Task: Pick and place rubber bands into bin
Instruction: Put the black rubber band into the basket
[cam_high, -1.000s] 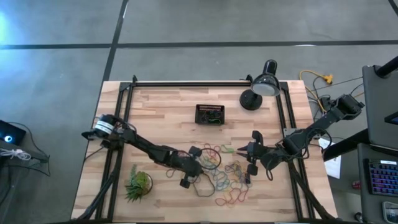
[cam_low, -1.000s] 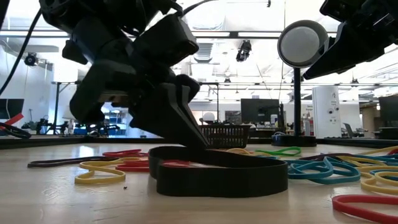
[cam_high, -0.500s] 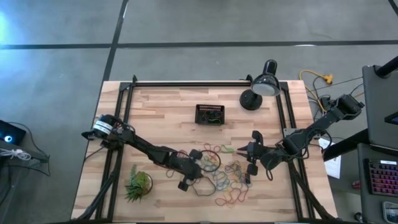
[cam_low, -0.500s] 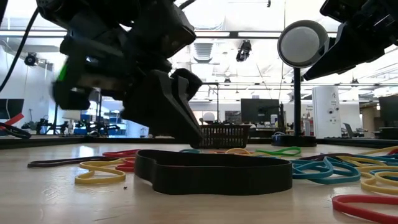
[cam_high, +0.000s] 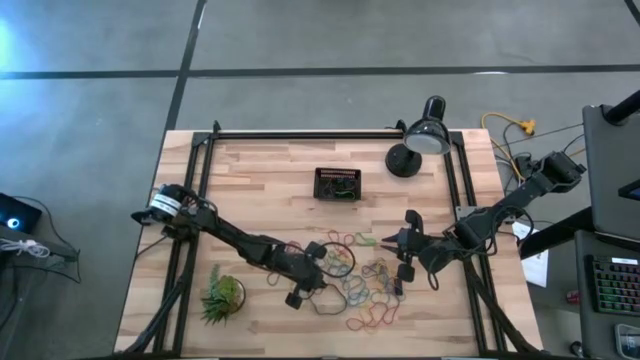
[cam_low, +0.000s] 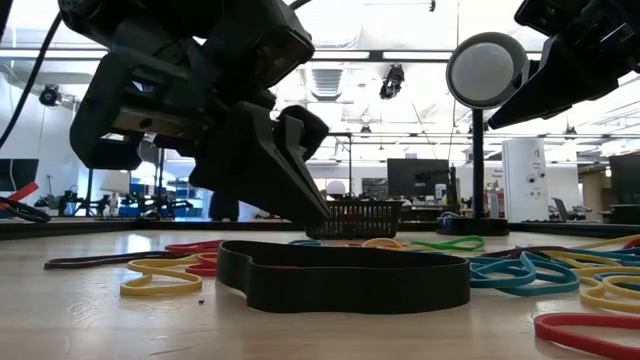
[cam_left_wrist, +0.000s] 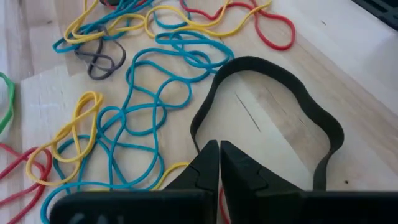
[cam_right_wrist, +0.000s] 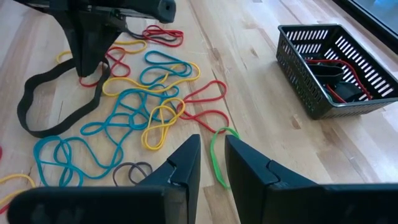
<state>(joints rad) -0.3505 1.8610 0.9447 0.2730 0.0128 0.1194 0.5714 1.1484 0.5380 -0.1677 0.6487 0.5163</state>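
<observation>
The wide black rubber band's rim is under my left gripper's shut fingers, so next I open them, lower them around the rubber band's near side and close them before I lift.
Many coloured rubber bands lie loose on the wooden table, seen close in the right wrist view. Nearest the low camera, a wide black band lies flat. My left gripper is shut, slanting down, with its tips at that band's edge. My right gripper hovers open above a green band, nothing between its fingers. The black slotted bin stands farther back and holds red and black bands. My left gripper hovers just above the wide black band with its shut fingertips, slanting down from the table's left. The band lies flat on the table. The fingers hide whether any of the band sits between them.
A black desk lamp stands at the far right, behind the bin's right side. A spiky green plant sits near the front left. Black rails run along both sides of the table.
My left gripper has swung a little at the wrist, with its shut tips lifting off the black band. The band's loop has spread out a little wider.
</observation>
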